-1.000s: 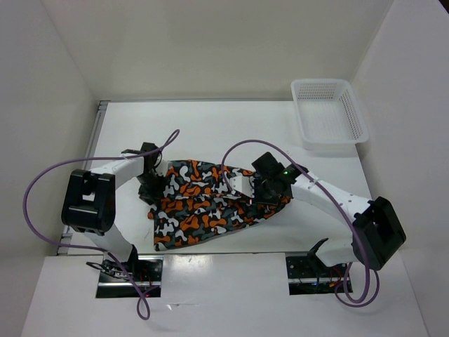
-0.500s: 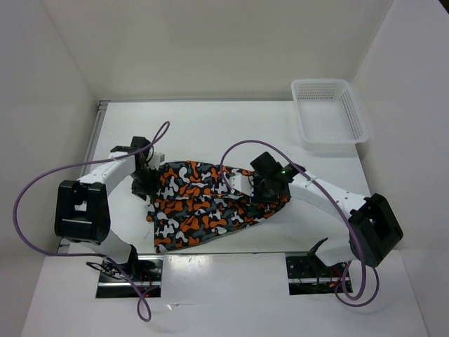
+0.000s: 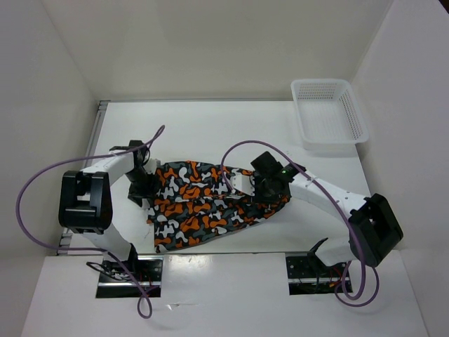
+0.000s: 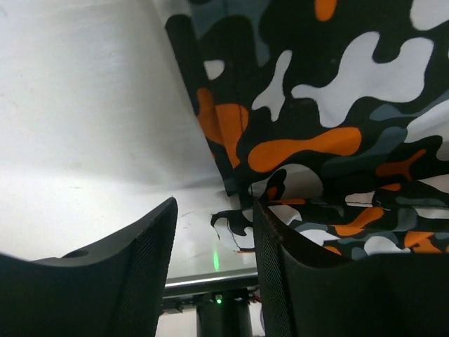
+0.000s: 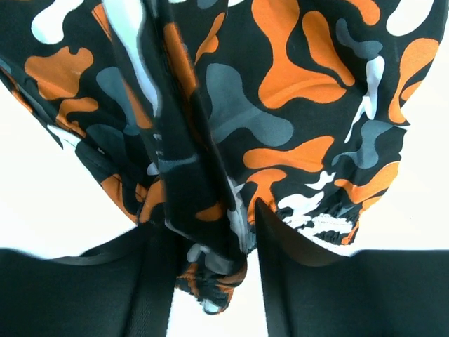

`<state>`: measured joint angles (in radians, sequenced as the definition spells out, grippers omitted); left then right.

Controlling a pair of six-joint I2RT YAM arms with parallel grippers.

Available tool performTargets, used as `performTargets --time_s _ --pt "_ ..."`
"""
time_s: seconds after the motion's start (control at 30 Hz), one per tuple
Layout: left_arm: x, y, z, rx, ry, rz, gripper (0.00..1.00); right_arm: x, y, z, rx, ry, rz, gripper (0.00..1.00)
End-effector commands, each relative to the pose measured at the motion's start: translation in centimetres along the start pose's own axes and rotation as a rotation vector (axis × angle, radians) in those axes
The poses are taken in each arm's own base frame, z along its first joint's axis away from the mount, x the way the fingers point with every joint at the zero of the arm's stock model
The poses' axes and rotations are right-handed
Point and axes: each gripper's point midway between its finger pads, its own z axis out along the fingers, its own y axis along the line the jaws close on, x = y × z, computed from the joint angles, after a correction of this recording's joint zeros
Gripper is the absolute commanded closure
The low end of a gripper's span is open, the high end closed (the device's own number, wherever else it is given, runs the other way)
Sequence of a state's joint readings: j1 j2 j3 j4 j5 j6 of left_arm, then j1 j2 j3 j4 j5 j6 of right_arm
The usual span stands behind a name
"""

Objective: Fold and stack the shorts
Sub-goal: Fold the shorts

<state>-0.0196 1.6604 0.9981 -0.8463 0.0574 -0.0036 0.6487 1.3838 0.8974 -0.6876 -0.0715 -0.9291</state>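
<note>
I can see the near edge of the shorts point(image 3: 184, 246) close to the table's front edge, so next my right gripper needs to grip them and help move them outward, away from that edge, before folding.
The shorts point(image 3: 203, 203), printed in orange, white, black and grey blobs, lie folded over and rumpled on the white table point(image 3: 210, 126) between the two arms. My left gripper point(image 3: 142, 184) is at their left edge. In the left wrist view its fingers point(image 4: 126, 281) stand apart over bare table, with the shorts point(image 4: 337, 105) just beside the right finger and a corner of them showing between the fingers; this gripper point(image 4: 215, 203) is open. My right gripper point(image 3: 261, 184) is over the shorts' right part. In its wrist view the gripper point(image 5: 208, 217) is open, and a bunched fold of the shorts point(image 5: 280, 84) hangs loosely between the fingers.
A white plastic lattice basket point(image 3: 328, 112) stands at the back right of the table. White walls close in the table on the left, back and right. A metal rail point(image 4: 203, 281) marks the table's edge behind the left gripper.
My left gripper has drawn back to the left, off the shorts' edge, and its jaws have widened. The right gripper's jaws have widened too; that arm has barely moved.
</note>
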Motion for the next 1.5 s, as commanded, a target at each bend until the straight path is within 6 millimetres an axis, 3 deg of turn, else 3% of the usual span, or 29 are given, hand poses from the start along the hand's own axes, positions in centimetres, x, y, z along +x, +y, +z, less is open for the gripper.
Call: performTargets --time_s 0.0,0.1,0.13,0.23,0.27,0.37,0.47,0.5,0.53,0.63,0.73,0.8,0.87,0.9,0.93,1.0,1.07,1.1,1.13,1.27,1.33,1.37,1.43,1.47 --pt "0.6 -1.2 -1.2 0.086 0.043 -0.021 0.45 -0.3 -0.9 -1.2 0.03 -0.01 -0.014 0.54" --pt "2.8 -2.0 -1.2 0.11 0.105 -0.015 0.5 0.6 0.1 -0.9 0.012 0.004 -0.013 0.78" --pt "3.3 -2.3 -1.4 0.11 0.107 -0.004 0.5 0.6 0.1 -0.9 0.012 0.004 -0.026 0.81" --pt "5.2 -3.2 -2.0 0.108 0.125 0.036 0.51 0.5 1.4 -1.6 0.014 0.007 -0.163 0.81" --pt "5.3 -3.5 -2.2 0.107 0.113 0.05 0.51 -0.4 1.7 -2.5 0.045 -0.022 -0.23 0.81" --pt "6.1 -4.3 -3.1 0.076 0.061 0.131 0.51 -0.3 3.8 -3.2 0.062 -0.053 -0.41 0.81" --pt "7.4 -5.2 -3.4 0.036 0.027 0.235 0.5 0.4 4.3 -3.7 0.089 -0.049 -0.55 0.81" --pt "7.6 -5.3 -3.6 0.027 0.027 0.252 0.48 0.5 4.2 -4.0 0.097 -0.042 -0.578 0.74" --pt "7.9 -5.3 -3.5 0.008 0.03 0.28 0.48 0.9 4.5 -4.0 0.089 -0.035 -0.604 0.48" --pt "7.9 -5.5 -3.6 0.0 0.018 0.303 0.46 1.1 4.5 -4.7 0.121 -0.041 -0.649 0.02" --pt "6.4 -6.0 -3.3 0.004 -0.027 0.316 0.45 -0.2 3.2 -5.6 0.207 -0.088 -0.657 0.0" --pt "4.2 -6.4 -3.4 -0.001 -0.079 0.319 0.45 -2.5 2.1 -7.2 0.275 -0.178 -0.595 0.0" --pt "1.9 -6.7 -3.8 0.036 -0.128 0.285 0.45 -6.5 0.2 -10.6 0.38 -0.346 -0.491 0.02" --pt "0.1 -7.1 -4.7 0.047 -0.182 0.281 0.45 -8.0 -0.6 -12.0 0.418 -0.409 -0.452 0.05" --pt "-0.9 -7.3 -4.6 0.048 -0.193 0.282 0.45 -9.9 -1.4 -13.9 0.45 -0.486 -0.422 0.14" --pt "-2.8 -8.2 -4.8 0.099 -0.233 0.28 0.45 -11.8 -2.2 -14.5 0.44 -0.559 -0.326 0.23" --pt "-3.7 -9.4 -3.9 0.116 -0.214 0.309 0.45 -12.8 -2.6 -11.9 0.351 -0.53 -0.248 0.41" --pt "-3.7 -9.7 -3.3 0.107 -0.203 0.324 0.45 -12.5 -1.9 -10.3 0.282 -0.496 -0.214 0.46" --pt "-4.1 -9.8 -2.5 0.094 -0.194 0.334 0.45 -12.0 -1.2 -7.2 0.194 -0.433 -0.208 0.59" --pt "-4.0 -9.0 -0.4 0.043 -0.159 0.336 0.45 -10.2 1.1 -1.2 0.033 -0.324 -0.166 0.89" --pt "-4.1 -8.3 0.4 0.006 -0.156 0.333 0.45 -9.6 1.4 0.4 -0.006 -0.295 -0.142 0.98" --pt "-4.5 -8.2 0.7 -0.002 -0.168 0.333 0.45 -8.6 1.7 2.2 -0.051 -0.254 -0.115 1.0" --pt "-5.3 -7.8 1.5 -0.029 -0.176 0.331 0.45 -8.1 0.7 3.3 -0.072 -0.227 -0.072 1.0" --pt "-5.9 -8.0 1.6 -0.029 -0.185 0.331 0.45 -7.0 0.5 4.9 -0.109 -0.188 -0.022 1.0"
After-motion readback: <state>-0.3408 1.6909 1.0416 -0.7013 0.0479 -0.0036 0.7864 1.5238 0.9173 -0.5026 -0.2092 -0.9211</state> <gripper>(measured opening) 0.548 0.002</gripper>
